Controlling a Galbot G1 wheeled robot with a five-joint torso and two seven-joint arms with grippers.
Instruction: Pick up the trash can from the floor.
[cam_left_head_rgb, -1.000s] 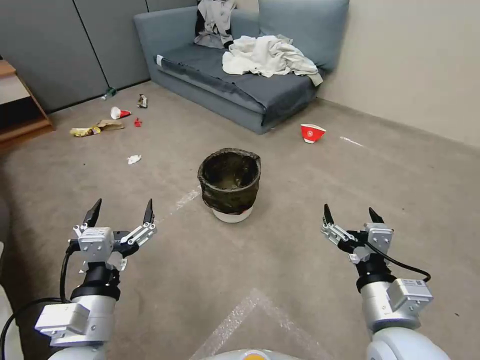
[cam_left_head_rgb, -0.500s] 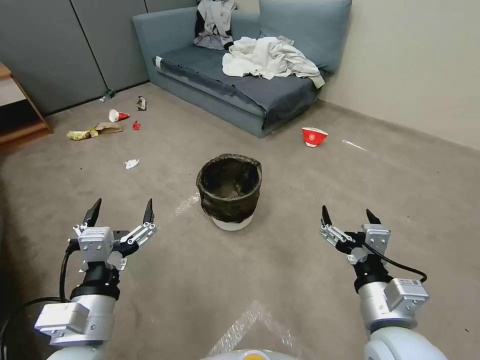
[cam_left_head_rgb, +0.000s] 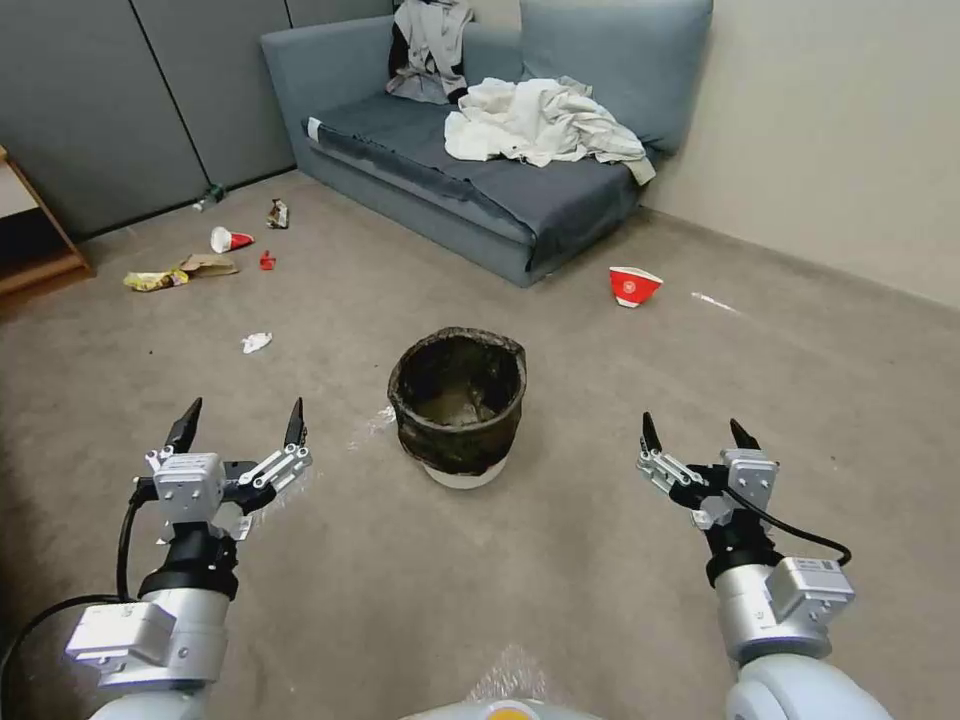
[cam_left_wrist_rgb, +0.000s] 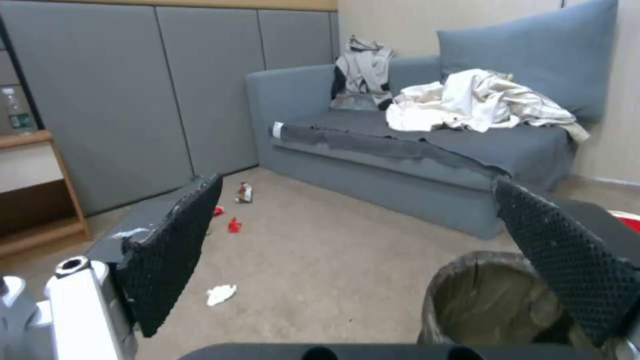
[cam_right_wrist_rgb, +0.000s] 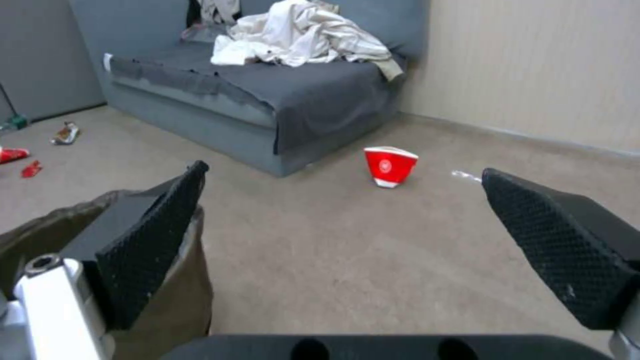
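I am looking at the dark bag folded far down over the trash can's rim (cam_left_head_rgb: 454, 444), so I expect the trash can to come up together with the bag when I lift.
The trash can (cam_left_head_rgb: 458, 405), a small white bin lined with a dark crinkly bag folded over its rim, stands upright on the beige carpet floor (cam_left_head_rgb: 560, 560) straight ahead. My left gripper (cam_left_head_rgb: 240, 420) is open, held low to the left of the can and nearer to me. My right gripper (cam_left_head_rgb: 695, 430) is open as well, off to the can's right. Neither touches it. The left wrist view has the can's rim (cam_left_wrist_rgb: 480, 295) behind one fingertip (cam_left_wrist_rgb: 567, 265). The bag's edge (cam_right_wrist_rgb: 180, 295) sits beside a finger (cam_right_wrist_rgb: 147, 250) in the right wrist view.
A grey sofa (cam_left_head_rgb: 470, 190) with heaped clothes (cam_left_head_rgb: 540, 120) stands behind the can. A red-and-white paper bowl (cam_left_head_rgb: 634, 285) lies to the right of the sofa. Litter (cam_left_head_rgb: 215, 255) and a crumpled paper (cam_left_head_rgb: 256, 342) are scattered at the far left. A wooden shelf (cam_left_head_rgb: 35, 240) is at the left edge.
The whole head view has shifted: the trash can now sits lower and closer, and the tape strips have slid toward the bottom edge. Both grippers keep their pose, open.
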